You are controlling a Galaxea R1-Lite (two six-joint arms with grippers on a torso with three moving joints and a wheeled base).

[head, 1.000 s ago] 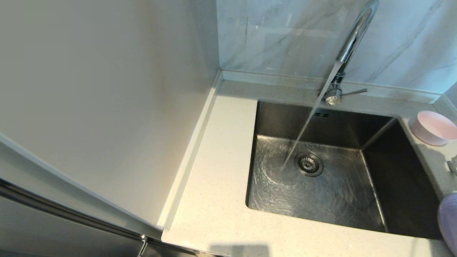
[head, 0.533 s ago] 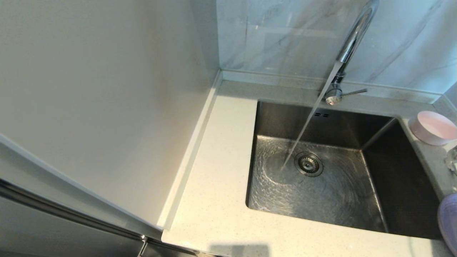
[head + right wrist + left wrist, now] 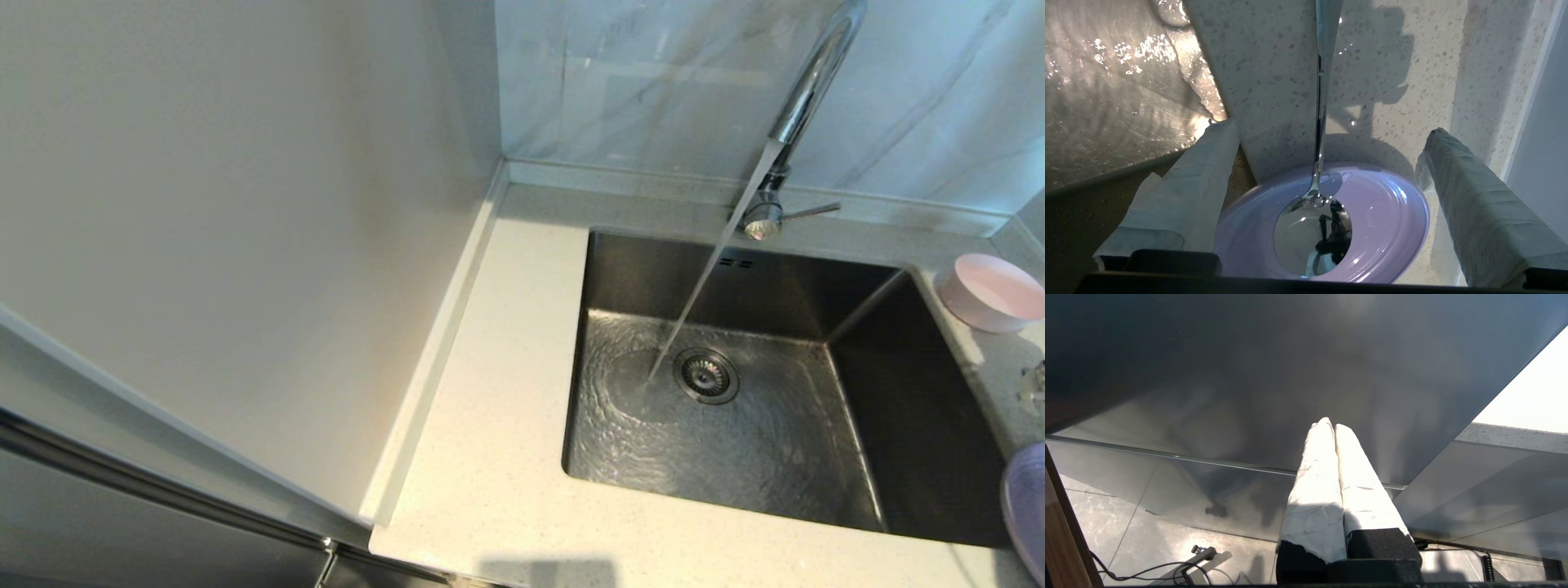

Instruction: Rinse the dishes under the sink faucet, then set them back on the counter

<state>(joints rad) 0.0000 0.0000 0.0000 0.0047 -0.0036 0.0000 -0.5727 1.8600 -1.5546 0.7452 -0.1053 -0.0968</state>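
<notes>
I should continue to move my right gripper past the lilac plate's rim and close on the metal spoon's handle (image 3: 1322, 90), as this handle (image 3: 1319, 142) runs midway between the open fingers.
Water runs from the chrome faucet (image 3: 804, 90) into the steel sink (image 3: 759, 457) beside its drain. The pink bowl (image 3: 992, 291) stands on the counter (image 3: 490, 408) right of the sink. The lilac plate (image 3: 1027, 506) shows at the right edge; in the right wrist view this plate (image 3: 1384, 216) carries the bowl end of the wet metal spoon (image 3: 1312, 237), whose handle reaches out over the counter (image 3: 1274, 61). My right gripper (image 3: 1331, 128) hangs open above them, a finger on each side, touching nothing. My left gripper (image 3: 1331, 424) is shut and empty, parked low by the cabinet front.
A tall pale panel (image 3: 229, 204) walls off the counter's left side. Marble tiles (image 3: 637, 82) back the sink, and the faucet's thin lever (image 3: 812, 211) points right. A wall edge (image 3: 1539, 81) runs close beside the plate. Cables (image 3: 1151, 567) lie on the floor.
A small grey shape at the right edge of the head view, above the plate, has shifted and faded toward the edge. The water keeps running; bowl and plate have not moved.
</notes>
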